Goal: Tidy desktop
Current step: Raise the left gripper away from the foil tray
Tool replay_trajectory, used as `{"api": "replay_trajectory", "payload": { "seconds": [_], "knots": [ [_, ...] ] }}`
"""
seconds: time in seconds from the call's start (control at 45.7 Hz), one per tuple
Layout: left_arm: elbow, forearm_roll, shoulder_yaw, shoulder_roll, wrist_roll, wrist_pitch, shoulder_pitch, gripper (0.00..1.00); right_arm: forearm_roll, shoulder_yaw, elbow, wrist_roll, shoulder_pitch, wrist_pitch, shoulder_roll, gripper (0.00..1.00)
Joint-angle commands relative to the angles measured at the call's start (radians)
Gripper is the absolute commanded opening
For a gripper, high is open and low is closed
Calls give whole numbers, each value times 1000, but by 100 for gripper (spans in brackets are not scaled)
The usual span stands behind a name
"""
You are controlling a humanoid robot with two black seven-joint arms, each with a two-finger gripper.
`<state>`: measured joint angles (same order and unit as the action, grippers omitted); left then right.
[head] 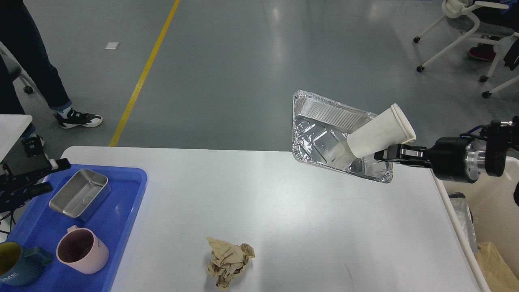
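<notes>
The crumpled brown paper ball [228, 263] is bunched together by deep creases [232, 255], so it will stay wadded when the robot lifts it into the foil tray.
The white desktop [263, 211] fills the lower view. My right gripper [382, 156] comes in from the right and is shut on the rim of a silver foil tray [320, 142], held tilted in the air above the desktop's far right corner. A white paper cup [379, 132] lies on its side in the foil tray. A crumpled brown paper ball [229, 261] lies on the desktop near the front. My left gripper [44, 177] is low at the left edge over the blue tray [121, 211], fingers apart and empty.
In the blue tray are a steel box [81, 194], a pink mug [81, 250] and a dark blue mug [16, 267]. A cream-white bin [500, 190] stands just past the desktop's right edge. A person's legs [36, 73] stand at the far left; chairs are at the far right.
</notes>
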<state>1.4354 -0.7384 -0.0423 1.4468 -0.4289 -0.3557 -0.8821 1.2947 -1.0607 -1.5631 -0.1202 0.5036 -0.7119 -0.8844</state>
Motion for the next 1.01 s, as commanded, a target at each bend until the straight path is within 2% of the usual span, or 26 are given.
{"api": "replay_trajectory", "payload": {
  "seconds": [0.0, 0.153, 0.285, 0.482, 0.525, 0.569, 0.635, 0.876, 0.941, 0.985],
  "knots": [
    [53, -116, 16, 171, 6, -161, -63, 97, 0, -1, 0, 1, 9, 0, 2, 0],
    [53, -272, 81, 303, 1, -417, -184, 97, 0, -10, -2, 2, 9, 0, -5, 0],
    [53, -360, 137, 334, 6, -600, -271, 97, 0, -27, -20, 2, 9, 0, -10, 0],
    [53, -389, 140, 317, 10, -604, -307, 97, -2, -53, -41, 4, 4, -1, -41, 0],
    [53, -389, 140, 317, 24, -604, -305, 97, -2, -59, -48, 4, 4, -12, -50, 0],
    [53, -389, 140, 316, 47, -604, -307, 97, -2, -65, -49, 4, 3, -24, -51, 0],
    [53, -388, 139, 293, 104, -604, -305, 97, -2, -79, -49, 4, -2, -34, -51, 0],
    [45, -378, 133, -15, 297, -604, -295, 97, -2, -82, -55, 4, -7, -35, -53, 0],
    [37, -377, 127, -98, 323, -604, -287, 97, -2, -84, -54, 4, -7, -35, -56, 0],
    [33, -375, 125, -149, 323, -571, -272, 97, -2, -84, -54, 4, -7, -35, -56, 0]
  ]
}}
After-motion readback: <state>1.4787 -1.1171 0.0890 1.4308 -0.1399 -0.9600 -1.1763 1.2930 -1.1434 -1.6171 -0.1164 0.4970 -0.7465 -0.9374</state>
